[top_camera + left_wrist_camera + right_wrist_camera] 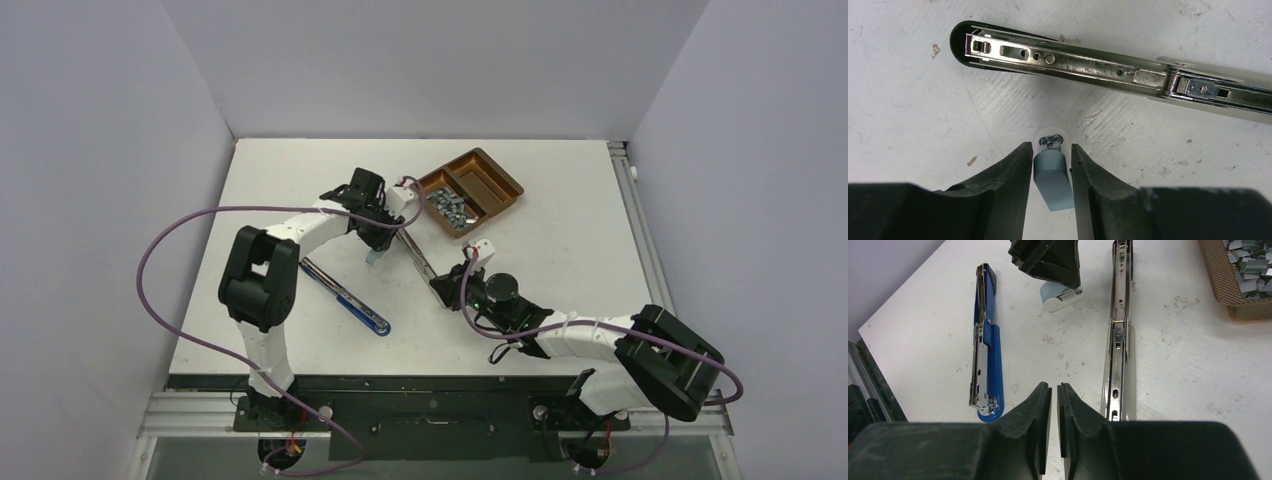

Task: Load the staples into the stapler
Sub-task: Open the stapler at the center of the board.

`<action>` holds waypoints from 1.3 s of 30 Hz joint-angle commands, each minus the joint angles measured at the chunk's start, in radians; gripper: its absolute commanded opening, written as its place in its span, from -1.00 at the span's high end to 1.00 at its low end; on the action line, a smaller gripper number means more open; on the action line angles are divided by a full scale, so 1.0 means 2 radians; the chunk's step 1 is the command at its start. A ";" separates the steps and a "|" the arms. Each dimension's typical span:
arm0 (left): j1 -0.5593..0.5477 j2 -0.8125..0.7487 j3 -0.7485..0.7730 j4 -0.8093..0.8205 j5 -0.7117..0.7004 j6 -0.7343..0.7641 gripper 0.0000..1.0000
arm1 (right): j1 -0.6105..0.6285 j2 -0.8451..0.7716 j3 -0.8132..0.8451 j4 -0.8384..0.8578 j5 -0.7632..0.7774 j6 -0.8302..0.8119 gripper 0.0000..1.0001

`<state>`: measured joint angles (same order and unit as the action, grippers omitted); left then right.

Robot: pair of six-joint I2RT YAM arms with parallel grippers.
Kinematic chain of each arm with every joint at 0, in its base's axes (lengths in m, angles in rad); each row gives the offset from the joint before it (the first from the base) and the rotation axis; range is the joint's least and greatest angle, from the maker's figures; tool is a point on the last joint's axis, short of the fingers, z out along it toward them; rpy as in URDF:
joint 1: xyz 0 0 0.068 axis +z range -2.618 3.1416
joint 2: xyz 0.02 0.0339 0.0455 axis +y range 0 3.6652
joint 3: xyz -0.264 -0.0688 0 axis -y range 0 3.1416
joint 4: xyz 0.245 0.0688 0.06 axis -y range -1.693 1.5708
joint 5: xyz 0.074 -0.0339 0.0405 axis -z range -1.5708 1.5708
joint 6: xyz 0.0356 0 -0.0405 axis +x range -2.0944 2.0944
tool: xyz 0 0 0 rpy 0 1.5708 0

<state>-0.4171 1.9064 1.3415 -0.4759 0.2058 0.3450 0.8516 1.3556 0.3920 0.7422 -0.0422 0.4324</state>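
Observation:
My left gripper is holding the pale blue-green stapler folded [1054, 180], with its white end free. My right gripper should grab the white end [1074, 298] and open the stapler flat.
A silver stapler [415, 255] lies opened flat mid-table, its metal channel facing up [1098, 67] [1118, 330]. My left gripper [378, 240] [1050, 147] is shut on a small pale blue-green stapler [1053, 180] [1055, 290], tilted down with its white front end on the table just short of the silver stapler. A silvery metal piece [1050, 142] shows at that end. The loose staples [450, 210] [1248, 270] lie in a brown tray [505, 175]. My right gripper [450, 285] [1054, 386] is shut and empty, raised above the table near the stapler's near end.
A blue stapler [345, 297] [985, 340] lies opened flat to the left of the silver one. The brown tray has a second, narrower compartment at the back right. The table's left edge shows in the right wrist view.

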 commanded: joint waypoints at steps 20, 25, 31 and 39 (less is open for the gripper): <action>-0.001 -0.108 0.120 -0.335 0.280 0.283 1.00 | -0.061 0.050 -0.006 0.243 -0.265 -0.019 0.27; -0.021 -0.140 0.118 -0.376 0.290 0.329 1.00 | -0.049 0.025 0.016 0.221 -0.268 -0.045 -0.03; -0.049 -0.172 0.094 -0.365 0.284 0.339 1.00 | -0.021 0.009 0.048 0.155 -0.243 -0.091 -0.14; -0.065 -0.197 0.084 -0.348 0.286 0.328 1.00 | 0.001 0.043 0.072 0.164 -0.241 -0.085 -0.11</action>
<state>-0.5411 1.5734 1.5143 -1.1793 0.7311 0.9829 0.8379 1.4132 0.4973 1.0428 -0.5144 0.2890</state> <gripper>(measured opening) 0.229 0.564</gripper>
